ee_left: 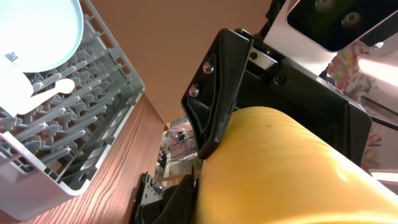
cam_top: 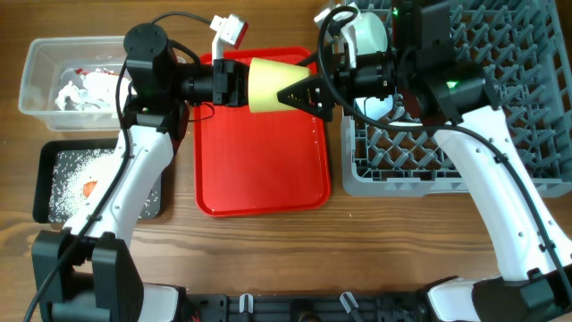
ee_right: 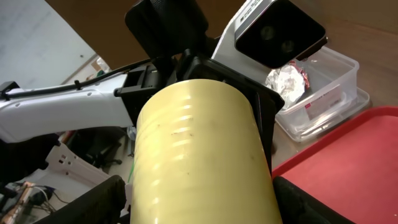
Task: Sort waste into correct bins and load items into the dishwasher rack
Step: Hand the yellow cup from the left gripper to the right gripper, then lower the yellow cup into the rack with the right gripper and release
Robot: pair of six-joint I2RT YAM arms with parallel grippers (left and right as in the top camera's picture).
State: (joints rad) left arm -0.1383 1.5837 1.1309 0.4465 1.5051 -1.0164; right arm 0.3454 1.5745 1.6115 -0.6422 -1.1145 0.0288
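The small yellow cup (cam_top: 270, 85) is in my left gripper, away from the dishwasher rack, so next my right gripper takes hold of the cup's other end (cam_top: 298, 77) and brings it there.
The small yellow cup (cam_top: 265, 85) hangs sideways above the red serving tray (cam_top: 259, 170), between both grippers. My left gripper (cam_top: 234, 82) is shut on its left end; a black finger presses on the cup (ee_left: 280, 168) in the left wrist view. My right gripper (cam_top: 295, 92) is closing, with its fingers on either side of the cup's right end (ee_right: 199, 155). The grey dishwasher rack (cam_top: 536, 134) at the right holds a pale bowl (cam_top: 366, 31), a light blue plate (ee_left: 37, 31) and the white spoon (ee_left: 50, 90).
The clear tub (cam_top: 36, 72) at the far left holds crumpled white paper (cam_top: 76, 89). The black tray (cam_top: 49, 161) below it holds rice grains (cam_top: 76, 174) and an orange carrot piece (cam_top: 89, 188). The tub also shows in the right wrist view (ee_right: 323, 93).
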